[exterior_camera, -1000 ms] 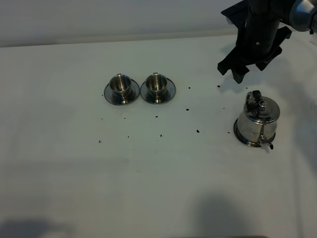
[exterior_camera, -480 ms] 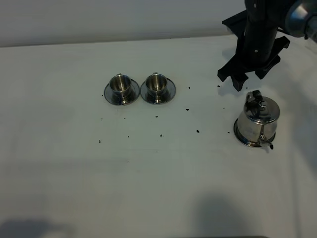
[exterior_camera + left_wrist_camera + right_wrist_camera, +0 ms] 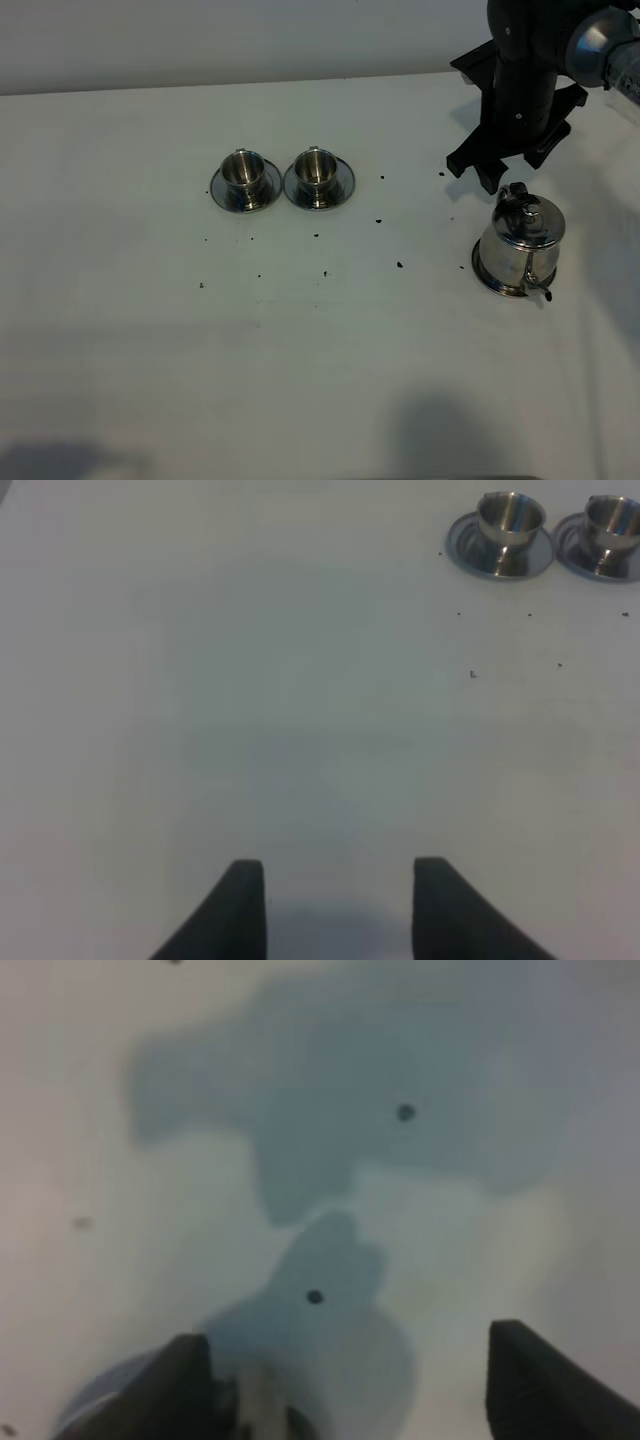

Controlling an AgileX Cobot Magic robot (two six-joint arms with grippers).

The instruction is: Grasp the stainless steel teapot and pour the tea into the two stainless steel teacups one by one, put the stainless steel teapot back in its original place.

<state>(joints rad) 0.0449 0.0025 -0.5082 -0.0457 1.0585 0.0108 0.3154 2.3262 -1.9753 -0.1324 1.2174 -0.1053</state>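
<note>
The teapot's spout (image 3: 538, 285) faces away from the teacups, so the robot's right gripper should first push the teapot's handle (image 3: 508, 196) around until the spout is toward the teacups, and then grasp.
The stainless steel teapot (image 3: 520, 240) stands upright on its wide saucer (image 3: 497, 285) at the right of the white table. My right gripper (image 3: 490, 172) hangs just behind and above the pot, partly open, with the pot's handle between its fingers but not gripped. In the right wrist view its two dark fingertips (image 3: 185, 1385) frame the table, and a blurred piece of the teapot (image 3: 262, 1410) shows beside one of them. The two stainless steel teacups (image 3: 243, 170) (image 3: 317, 165) sit side by side on small saucers left of centre. My left gripper (image 3: 340, 900) is open over bare table, far from the teacups (image 3: 512, 515).
Dark specks (image 3: 399, 264) are scattered on the white table between the cups and the teapot. The table's far edge (image 3: 250, 85) runs along the top of the exterior view. The right arm's shadow (image 3: 400, 1110) falls on the cloth.
My right gripper has shifted to the right and come down closer to the teapot, staying open. Teapot and cups have not moved.
</note>
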